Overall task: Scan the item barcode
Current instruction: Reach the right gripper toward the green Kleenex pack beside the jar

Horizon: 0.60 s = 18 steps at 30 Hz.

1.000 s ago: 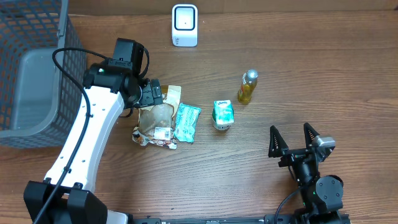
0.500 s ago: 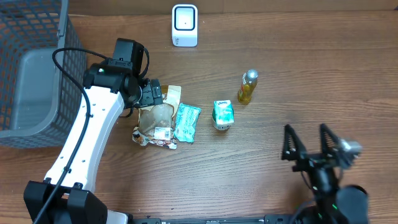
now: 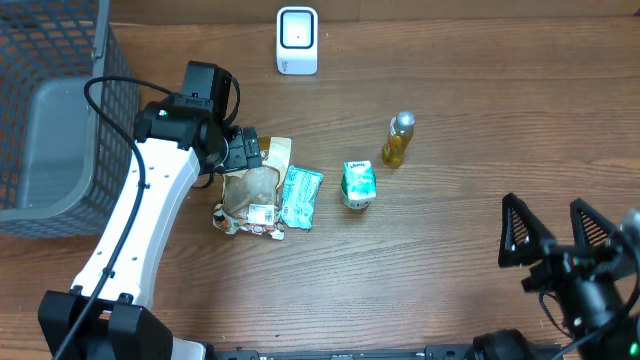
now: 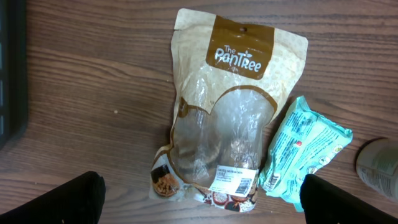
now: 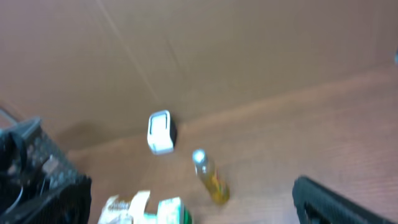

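Observation:
The green-and-white Kleenex pack is clear of the teal packet (image 3: 301, 197), so my right gripper should carry on going toward the pack (image 3: 359, 182). Its fingers should draw closer together on the way, before they reach the pack.
A tan "The PanTree" snack pouch (image 3: 250, 190) lies flat on the table, its white barcode label (image 4: 236, 180) facing up near its lower end. My left gripper (image 3: 245, 150) hovers over the pouch (image 4: 230, 112), open, with a dark fingertip (image 4: 56, 199) on either side and nothing held. The white scanner (image 3: 297, 40) stands at the back edge. My right gripper (image 3: 553, 232) is open and empty at the front right, far from the items. Its blurred view shows the scanner (image 5: 160, 132) and a yellow bottle (image 5: 211, 177).
A teal packet (image 3: 299, 196) lies against the pouch's right side. A jar with a green Kleenex pack on top (image 3: 358, 184) and the yellow bottle (image 3: 398, 140) stand further right. A grey mesh basket (image 3: 50, 110) fills the left rear corner.
My right arm has risen and shifted slightly to the right, looming larger in the overhead view. The left arm and the items have not moved.

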Each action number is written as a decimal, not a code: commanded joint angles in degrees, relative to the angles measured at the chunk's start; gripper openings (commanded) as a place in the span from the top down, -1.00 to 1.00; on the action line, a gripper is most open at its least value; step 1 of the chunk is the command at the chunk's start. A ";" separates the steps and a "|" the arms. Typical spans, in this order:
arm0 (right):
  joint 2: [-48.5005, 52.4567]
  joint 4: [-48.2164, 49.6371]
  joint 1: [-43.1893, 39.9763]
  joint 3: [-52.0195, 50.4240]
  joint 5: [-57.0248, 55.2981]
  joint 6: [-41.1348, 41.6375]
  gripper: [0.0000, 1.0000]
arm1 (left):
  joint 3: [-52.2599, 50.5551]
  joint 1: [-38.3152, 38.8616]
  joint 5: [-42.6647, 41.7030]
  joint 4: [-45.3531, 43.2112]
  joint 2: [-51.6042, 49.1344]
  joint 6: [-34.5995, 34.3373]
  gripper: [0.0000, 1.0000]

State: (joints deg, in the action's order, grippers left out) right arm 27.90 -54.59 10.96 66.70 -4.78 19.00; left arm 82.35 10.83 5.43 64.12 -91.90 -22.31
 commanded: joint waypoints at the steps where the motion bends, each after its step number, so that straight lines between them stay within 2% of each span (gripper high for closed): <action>1: 10.29 -5.60 0.22 11.34 0.46 1.99 -1.00 | 0.63 0.07 0.55 -0.07 0.31 0.02 -0.99; 8: 29.81 -18.29 0.22 26.97 5.07 2.23 -1.00 | 0.63 0.07 0.55 -0.07 0.31 0.02 -0.99; 13: 39.65 -18.67 0.22 28.41 11.10 2.25 -1.00 | 0.63 0.07 0.55 -0.07 0.31 0.02 -1.00; 17: 46.56 -19.19 0.22 28.41 25.51 1.55 -0.99 | 0.63 0.07 0.55 -0.07 0.31 0.02 -0.99; 18: 47.93 -19.32 0.22 28.41 27.63 0.68 -0.81 | 0.63 0.07 0.55 -0.07 0.31 0.02 -0.99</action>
State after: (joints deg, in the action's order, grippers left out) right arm 72.95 -73.47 10.96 94.02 10.31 20.95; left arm 82.35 10.83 5.43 64.10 -91.90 -22.31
